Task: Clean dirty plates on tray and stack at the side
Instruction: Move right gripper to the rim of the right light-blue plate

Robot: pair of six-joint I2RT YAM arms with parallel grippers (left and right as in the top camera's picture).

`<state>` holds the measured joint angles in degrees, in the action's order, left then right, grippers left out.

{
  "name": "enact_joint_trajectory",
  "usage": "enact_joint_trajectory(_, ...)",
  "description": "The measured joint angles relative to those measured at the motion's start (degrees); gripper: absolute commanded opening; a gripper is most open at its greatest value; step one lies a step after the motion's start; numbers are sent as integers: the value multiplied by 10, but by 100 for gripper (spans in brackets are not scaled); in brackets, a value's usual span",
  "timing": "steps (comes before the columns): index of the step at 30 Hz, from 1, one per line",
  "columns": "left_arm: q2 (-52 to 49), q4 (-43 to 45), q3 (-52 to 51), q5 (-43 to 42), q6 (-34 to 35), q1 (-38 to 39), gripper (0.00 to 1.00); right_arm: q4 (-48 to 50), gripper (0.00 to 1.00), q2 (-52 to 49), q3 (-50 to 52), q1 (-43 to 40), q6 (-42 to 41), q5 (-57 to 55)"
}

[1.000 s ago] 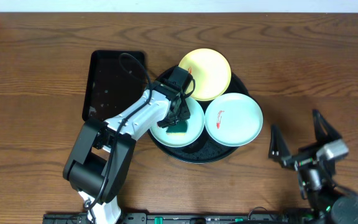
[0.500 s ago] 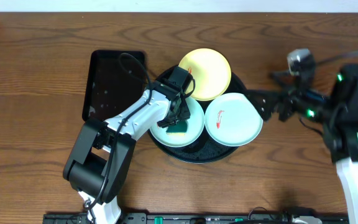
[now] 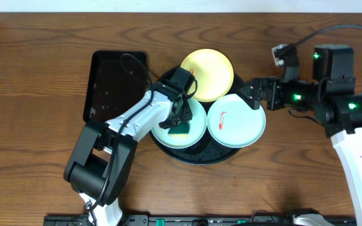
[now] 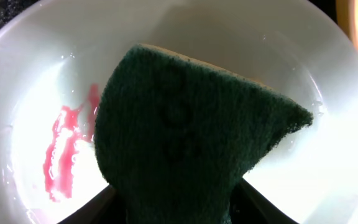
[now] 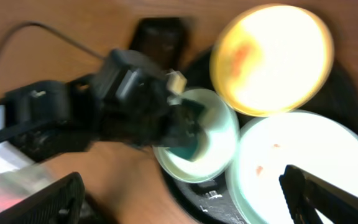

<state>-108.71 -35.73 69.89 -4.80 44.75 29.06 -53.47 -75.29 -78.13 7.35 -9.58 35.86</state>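
The green sponge point(image 3: 180, 129) is inside its mint-blue plate and leaves the plate's near rim point(image 3: 204, 113) clear, so the robot's right gripper should go on moving toward that rim until its fingers grip it.
The round black tray point(image 3: 187, 157) holds three plates. The yellow plate point(image 3: 209, 72) lies at the back, a mint-blue plate point(image 3: 237, 125) with a small red smear at the right, and another mint-blue plate point(image 3: 197, 129) at the left. My left gripper point(image 3: 180, 118) is shut on a dark green sponge point(image 3: 180, 129) and presses it into the left plate. The left wrist view shows the sponge point(image 4: 191, 137) on that plate point(image 4: 291, 50) beside a pink-red smear point(image 4: 64, 152). My right gripper point(image 3: 251, 95) is open and empty over the tray's right rim; its blurred view shows all three plates.
A rectangular black tray point(image 3: 112, 85) lies to the left of the round tray, close to my left arm. Bare wooden table lies to the right and front of the round tray. The right arm's cable hangs at the back right.
My right arm has swung from the table's front right up and left, its open gripper now at the tray's right rim. The left gripper and sponge have not visibly moved.
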Motion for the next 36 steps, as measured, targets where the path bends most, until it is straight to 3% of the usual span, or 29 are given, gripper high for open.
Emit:
enact_joint_trajectory(5,0,0,0,0,0,0,49,-51,99,-32,-52,42,9,-133)
enact_joint_trajectory(13,0,0,0,0,0,0,48,-43,99,-57,-52,55,7,-192)
enact_joint_trajectory(20,0,0,0,0,0,0,48,-38,84,-92,-48,71,7,-205)
enact_joint_trajectory(23,0,0,0,0,0,0,48,-34,63,-129,-44,83,3,-206)
enact_joint_trajectory(25,0,0,0,0,0,0,48,-30,54,-149,-42,87,7,-206)
enact_joint_trajectory(36,0,0,0,0,0,0,48,5,53,-256,-40,117,7,-225)
